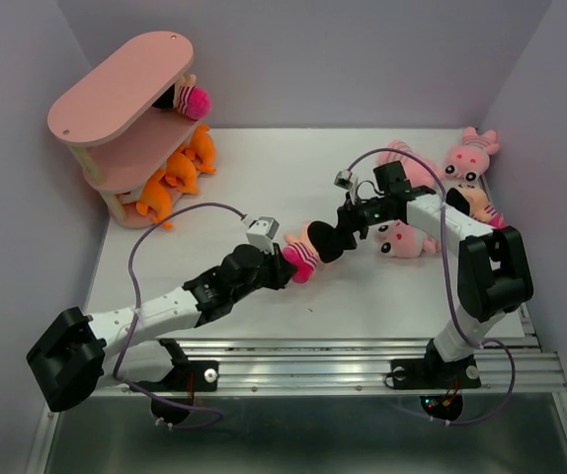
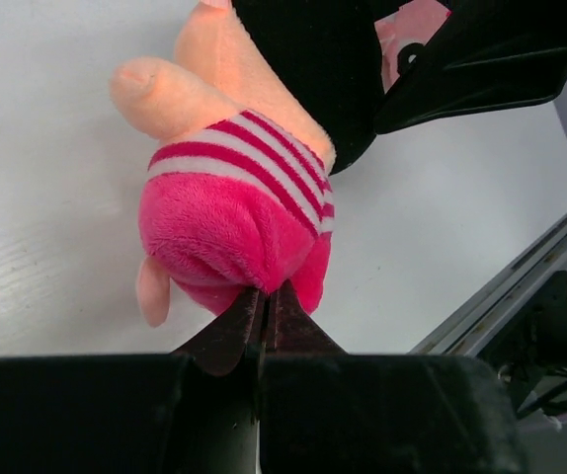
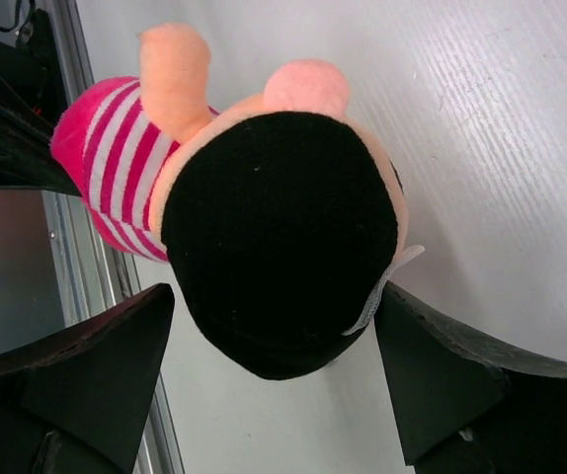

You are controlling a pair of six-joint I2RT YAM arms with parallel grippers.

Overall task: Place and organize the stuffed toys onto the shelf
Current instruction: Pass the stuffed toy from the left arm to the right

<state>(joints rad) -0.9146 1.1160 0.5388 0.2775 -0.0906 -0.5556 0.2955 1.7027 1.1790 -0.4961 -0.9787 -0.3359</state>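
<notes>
The doll's head (image 1: 324, 241) points away from the shelf, so my right gripper should hold the doll's head while my left gripper moves from the doll's magenta bottom to its striped side (image 1: 304, 254).
A doll (image 1: 310, 249) with black hair and a magenta striped outfit hangs between both arms at mid-table. My left gripper (image 1: 285, 265) is shut on the doll's (image 2: 234, 197) magenta bottom, the left gripper's (image 2: 267, 296) tips pinching the plush. My right gripper (image 1: 346, 232) is open, its fingers either side of the doll's (image 3: 274, 227) black head; in its own view the right gripper (image 3: 274, 296) shows a gap on the left side. The pink shelf (image 1: 116, 89) stands at the back left, with orange toys (image 1: 170, 178) on a lower tier and another doll (image 1: 187, 99) above.
Several light pink striped animals (image 1: 409, 168) and a doll lie in a heap at the back right, beside the right arm. Purple walls close in the table on three sides. A metal rail (image 1: 363, 360) runs along the near edge.
</notes>
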